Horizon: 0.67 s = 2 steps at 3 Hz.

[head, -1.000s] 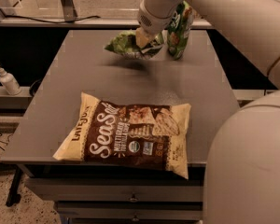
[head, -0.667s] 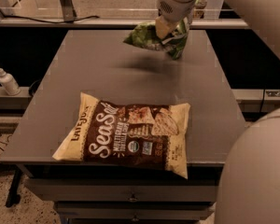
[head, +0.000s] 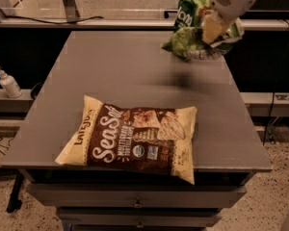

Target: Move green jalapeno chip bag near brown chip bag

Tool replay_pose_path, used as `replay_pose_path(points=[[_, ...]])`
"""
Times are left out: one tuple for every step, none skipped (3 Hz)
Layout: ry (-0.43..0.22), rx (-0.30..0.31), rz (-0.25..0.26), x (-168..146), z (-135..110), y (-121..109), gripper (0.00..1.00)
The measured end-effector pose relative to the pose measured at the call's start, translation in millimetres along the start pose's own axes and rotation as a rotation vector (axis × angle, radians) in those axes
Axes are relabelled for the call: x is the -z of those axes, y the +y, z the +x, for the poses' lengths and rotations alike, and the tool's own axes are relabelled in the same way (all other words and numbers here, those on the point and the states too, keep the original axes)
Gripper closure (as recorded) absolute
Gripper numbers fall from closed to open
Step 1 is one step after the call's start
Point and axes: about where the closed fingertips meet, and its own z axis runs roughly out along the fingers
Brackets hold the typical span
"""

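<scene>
The green jalapeno chip bag (head: pixel 190 45) hangs clear and the table (head: pixel 210 105) beside the brown chip bag is free, so my gripper should go on lowering it there until it rests.
The green jalapeno chip bag (head: pixel 189 41) is small, crinkly and light green. It hangs in the air above the table's far right corner, held by my gripper (head: pixel 213 29), which is shut on it from above. The brown chip bag (head: pixel 135 137) is large, dark brown and cream with white "Sea Salt" script. It lies flat near the table's front edge, well below and left of the gripper.
A taller dark green pouch (head: pixel 187 12) with white letters stands at the table's far right, just behind the held bag. The grey table (head: pixel 115 71) has drawers under its front edge. A white pump bottle (head: pixel 8 83) stands on a ledge at the left.
My gripper has carried the green jalapeno chip bag to the right and up, in front of the dark green pouch. The brown bag has not moved.
</scene>
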Motion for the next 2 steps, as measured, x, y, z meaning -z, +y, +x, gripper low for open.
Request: replay_pose_path(points=[[0.049, -0.059, -0.098, -8.2, 49.5, 3.1, 1.00], [0.083, -0.114, -0.194, -23.0, 90.6, 12.0, 1.00]])
